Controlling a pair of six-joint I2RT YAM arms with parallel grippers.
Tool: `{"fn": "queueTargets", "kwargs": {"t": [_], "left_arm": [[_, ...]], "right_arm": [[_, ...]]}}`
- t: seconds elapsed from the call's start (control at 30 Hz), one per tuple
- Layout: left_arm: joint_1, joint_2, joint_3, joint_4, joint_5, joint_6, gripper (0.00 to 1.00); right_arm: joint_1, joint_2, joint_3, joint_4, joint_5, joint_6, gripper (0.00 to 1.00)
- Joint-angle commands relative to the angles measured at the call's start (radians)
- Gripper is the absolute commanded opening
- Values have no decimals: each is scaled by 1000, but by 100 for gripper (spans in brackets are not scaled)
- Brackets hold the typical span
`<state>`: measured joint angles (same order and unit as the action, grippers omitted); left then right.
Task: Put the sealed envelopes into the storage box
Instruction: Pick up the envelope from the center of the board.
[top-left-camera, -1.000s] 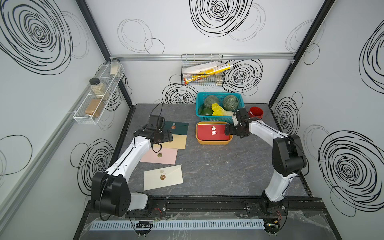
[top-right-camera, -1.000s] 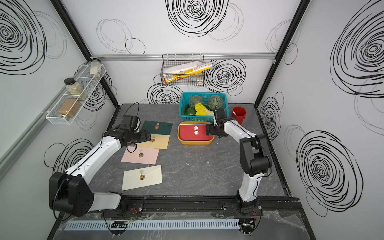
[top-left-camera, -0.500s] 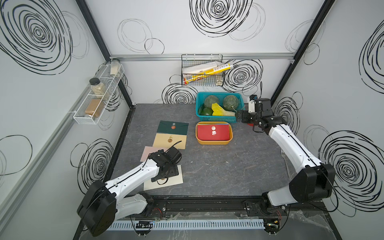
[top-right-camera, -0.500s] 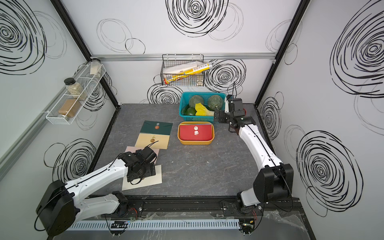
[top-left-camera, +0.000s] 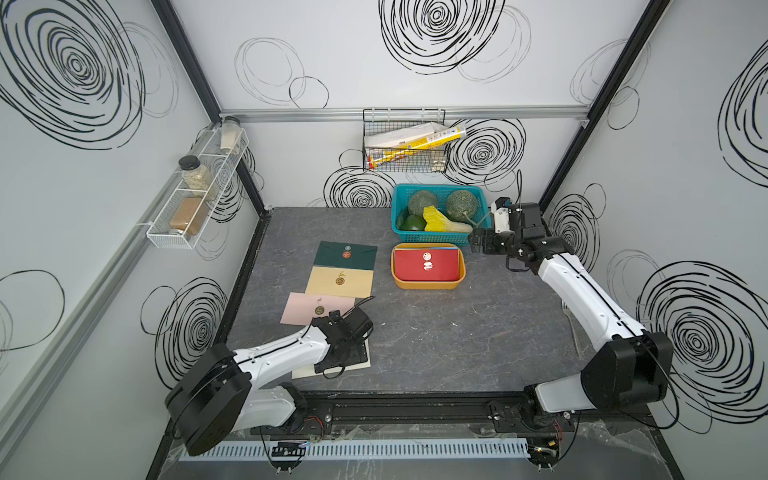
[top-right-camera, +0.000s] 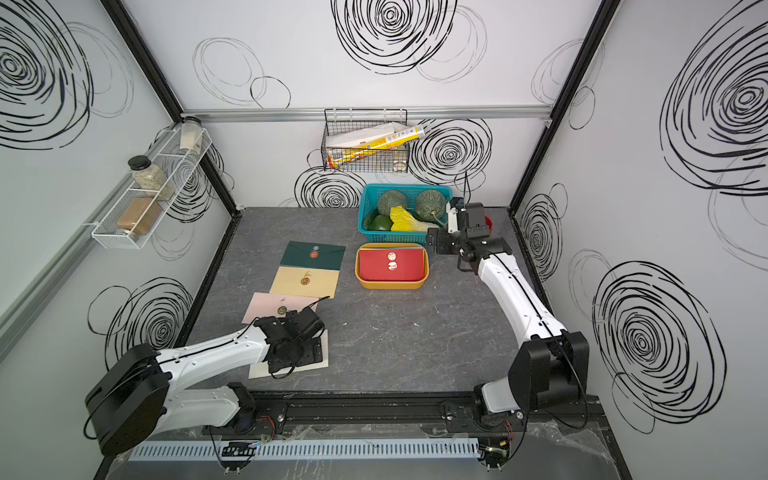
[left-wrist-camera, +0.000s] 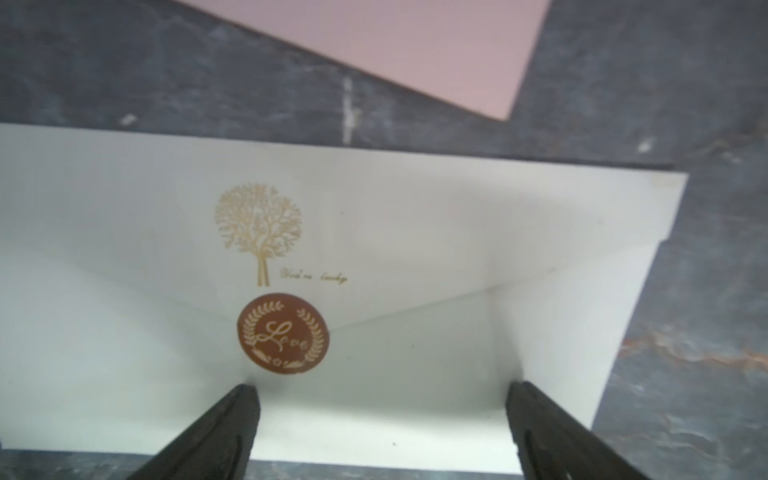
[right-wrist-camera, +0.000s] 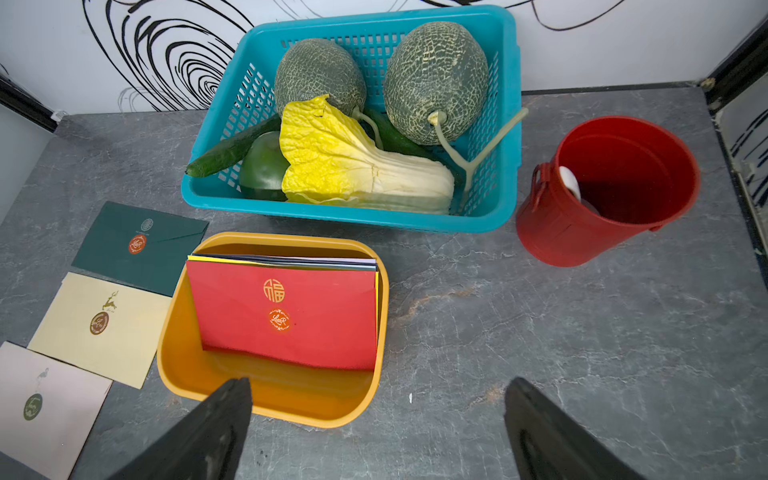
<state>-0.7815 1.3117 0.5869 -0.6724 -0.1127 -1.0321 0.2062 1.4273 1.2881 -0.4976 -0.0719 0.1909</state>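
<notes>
I should have my left gripper slide the cream envelope (left-wrist-camera: 352, 308), lying flat far from my right gripper, in front of the storage box (top-left-camera: 438, 331) where both grippers reach it.
The storage box (top-left-camera: 428, 284) (top-right-camera: 390, 285) (right-wrist-camera: 174, 332) holds a stack of sealed envelopes with a red one (top-left-camera: 428, 266) (top-right-camera: 392, 266) (right-wrist-camera: 286, 324) on top. Dark green (top-left-camera: 345, 257) (right-wrist-camera: 124, 257), tan (top-left-camera: 338, 284) (right-wrist-camera: 104, 345) and pink (top-left-camera: 307, 307) (left-wrist-camera: 395, 41) envelopes lie in a row to its left. My left gripper (top-left-camera: 343, 355) (top-right-camera: 299, 353) (left-wrist-camera: 380, 390) is open, low over a cream envelope (left-wrist-camera: 415, 249) (top-right-camera: 259, 370) with a brown seal. My right gripper (top-left-camera: 477, 243) (top-right-camera: 434, 245) (right-wrist-camera: 378, 386) hangs open and empty beside the box's right end.
A teal basket (top-left-camera: 436, 239) (right-wrist-camera: 332, 216) of melons and cabbage stands right behind the box. A red cup (right-wrist-camera: 602, 237) sits by the right wall. A wire basket (top-left-camera: 405, 145) hangs on the back wall, a jar shelf (top-left-camera: 195, 195) on the left wall.
My left arm has swung from the dark green envelope at the back to the cream one at the front. My right arm has risen by the box's right end.
</notes>
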Motion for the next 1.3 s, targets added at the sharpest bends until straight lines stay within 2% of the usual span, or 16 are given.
{"fn": "queueTargets", "kwargs": {"t": [0.0, 0.1, 0.2, 0.27, 0.37, 0.47, 0.53, 0.67, 0.77, 0.83, 0.9, 0.93, 1.0, 1.1, 1.17, 1.27], "left_arm": [[-103, 139, 16, 200, 106, -104, 99], [-196, 287, 142, 231, 109, -175, 99], [-267, 468, 327, 256, 118, -225, 99], [-298, 602, 491, 276, 158, -242, 99], [-341, 771, 766, 211, 154, -248, 99], [-345, 850, 935, 154, 146, -248, 99], [-330, 831, 976, 114, 111, -220, 99], [-267, 658, 874, 105, 71, -154, 99], [-219, 467, 736, 91, 35, -73, 99], [-177, 336, 600, 99, 23, -12, 99], [-124, 255, 466, 161, 85, 76, 99], [-97, 232, 400, 236, 165, 151, 99], [-66, 239, 337, 328, 260, 252, 98], [-67, 296, 339, 410, 338, 355, 97], [-68, 332, 353, 446, 369, 364, 96], [-68, 397, 376, 483, 404, 368, 96]], "right_arm": [[-1, -38, -24, -59, -11, 11, 98], [-1, -61, -65, -91, 5, 25, 97], [-5, -92, -96, -147, 21, 28, 98], [-16, -119, -125, -177, 34, 21, 98], [-58, -148, -156, -212, 27, 15, 98], [-87, -169, -173, -214, 28, 28, 98], [-90, -159, -175, -217, 27, 45, 98], [-90, -144, -213, -198, -6, 67, 98], [-91, -127, -240, -220, -57, 59, 98], [-89, -134, -298, -228, -134, 75, 100], [-73, -190, -382, -190, -203, 110, 100], [-64, -214, -424, -171, -216, 130, 100], [-45, -225, -470, -163, -227, 146, 100], [30, -204, -521, -155, -254, 175, 100], [90, -203, -573, -112, -265, 215, 100], [108, -191, -654, -13, -315, 266, 97]]}}
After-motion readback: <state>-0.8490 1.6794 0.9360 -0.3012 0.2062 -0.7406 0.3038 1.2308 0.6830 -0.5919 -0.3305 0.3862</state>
